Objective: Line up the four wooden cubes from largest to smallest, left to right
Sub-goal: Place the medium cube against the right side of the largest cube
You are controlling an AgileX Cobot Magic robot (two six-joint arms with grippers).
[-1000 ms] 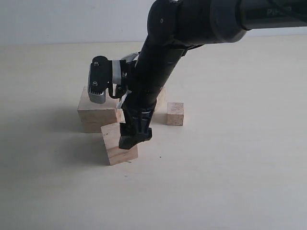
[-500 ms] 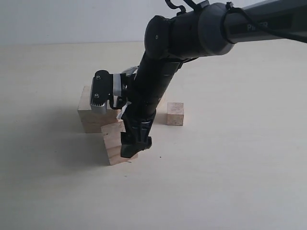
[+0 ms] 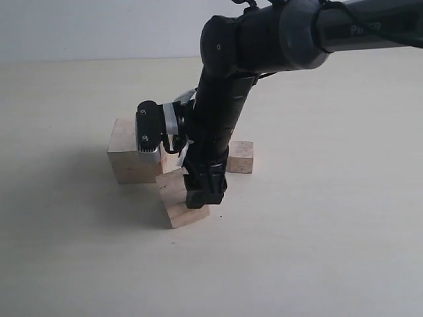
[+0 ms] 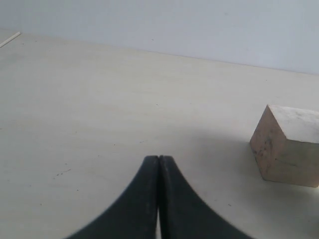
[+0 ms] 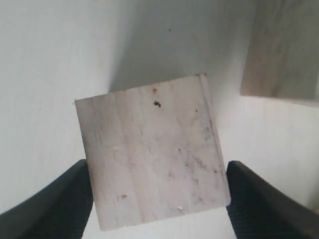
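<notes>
My right gripper should move the mid-sized cube (image 3: 173, 199) outward and set it straight against the largest cube's side (image 3: 165, 164), because the mid-sized cube is slanted and nearer to my base than the largest cube.
My right gripper (image 3: 198, 198) reaches down from the upper right and is shut on a mid-sized wooden cube (image 3: 177, 198) at the table's front middle. In the right wrist view its black fingers (image 5: 75, 191) press both sides of this cube (image 5: 152, 154). The largest cube (image 3: 125, 158) stands behind it to the left. The smallest cube (image 3: 241, 157) stands to the right of the arm. The arm hides the fourth cube. My left gripper (image 4: 158, 158) is shut on nothing above bare table, with one wooden cube (image 4: 289, 144) off to its side.
The pale table (image 3: 317, 231) stretches wide to the right and front of the cubes. The right arm's black links (image 3: 225, 99) and wrist camera (image 3: 149, 129) hang over the middle of the group. Part of another cube (image 5: 284, 50) shows in the right wrist view.
The right gripper came down around the mid-sized cube and closed on it. Cube and gripper shifted to the right, and the cube turned a little.
</notes>
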